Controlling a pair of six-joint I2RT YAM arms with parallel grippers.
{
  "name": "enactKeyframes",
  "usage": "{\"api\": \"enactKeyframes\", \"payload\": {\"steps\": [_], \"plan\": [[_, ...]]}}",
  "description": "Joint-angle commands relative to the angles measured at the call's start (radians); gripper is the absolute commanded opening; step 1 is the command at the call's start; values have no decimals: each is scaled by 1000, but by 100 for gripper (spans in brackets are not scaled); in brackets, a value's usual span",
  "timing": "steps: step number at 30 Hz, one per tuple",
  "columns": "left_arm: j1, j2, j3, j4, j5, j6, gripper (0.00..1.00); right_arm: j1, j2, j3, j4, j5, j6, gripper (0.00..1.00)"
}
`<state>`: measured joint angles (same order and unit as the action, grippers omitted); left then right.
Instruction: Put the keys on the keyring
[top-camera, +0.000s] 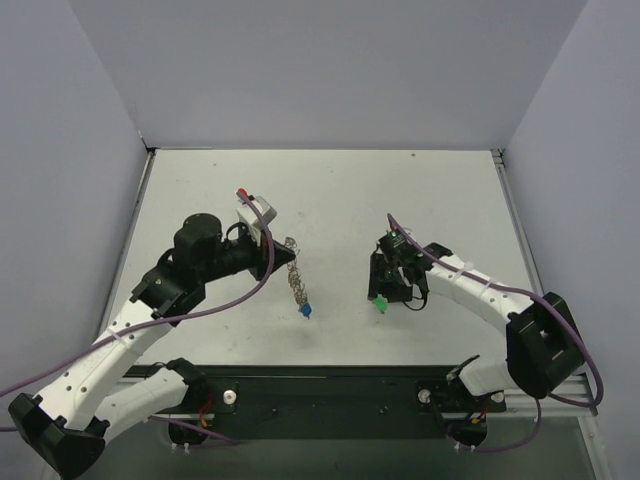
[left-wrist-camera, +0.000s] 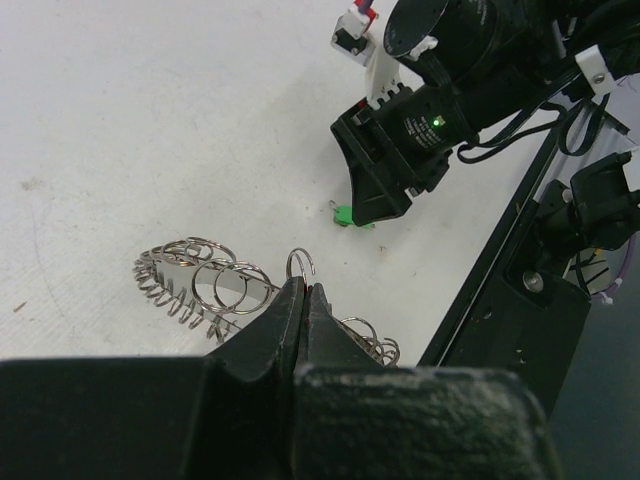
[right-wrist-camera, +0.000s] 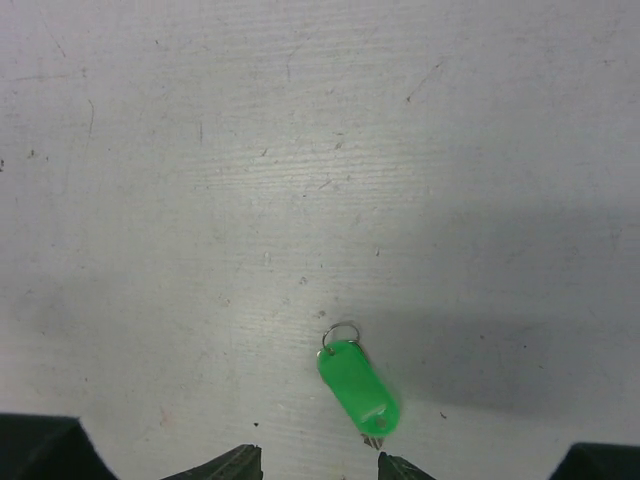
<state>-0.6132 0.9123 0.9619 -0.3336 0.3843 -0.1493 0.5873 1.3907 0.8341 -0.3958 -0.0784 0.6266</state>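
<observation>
I should move my right gripper down next to the green body (right-wrist-camera: 359, 388) until the fingers close on it, because the green key's small ring (right-wrist-camera: 341, 334) points away from my open fingers.
The keyring (top-camera: 294, 272) is a silvery coil of loops held up above the white table by my left gripper, with a blue key (top-camera: 306, 312) at its near end. My left gripper (top-camera: 272, 260) is shut on one small loop of the keyring (left-wrist-camera: 200, 285); in the left wrist view the jaws (left-wrist-camera: 304, 292) pinch that wire loop. A green key (right-wrist-camera: 358, 385) with a small ring lies flat on the table. My right gripper (right-wrist-camera: 320, 470) is open just above it, one fingertip on each side. The green key also shows in the top view (top-camera: 380, 304) and the left wrist view (left-wrist-camera: 343, 214). No red or yellow keys are in view.
The black mounting rail (top-camera: 330, 395) runs along the near table edge and shows in the left wrist view (left-wrist-camera: 500, 300). Grey walls close the table at the back and sides. The right arm's black wrist (left-wrist-camera: 420, 120) hangs over the green key.
</observation>
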Motion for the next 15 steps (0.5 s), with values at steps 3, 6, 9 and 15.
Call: {"api": "enactKeyframes", "payload": {"steps": [3,6,9,15], "plan": [[6,16,64,41,-5,17,0,-46,-33,5,12,-18,-30,49],[6,23,66,42,-7,20,0,-70,2,14,17,-29,-42,47],[6,26,64,41,-7,24,0,-98,40,22,51,-66,-51,46],[7,30,61,38,-9,28,0,-101,126,103,69,-87,-88,46]]}}
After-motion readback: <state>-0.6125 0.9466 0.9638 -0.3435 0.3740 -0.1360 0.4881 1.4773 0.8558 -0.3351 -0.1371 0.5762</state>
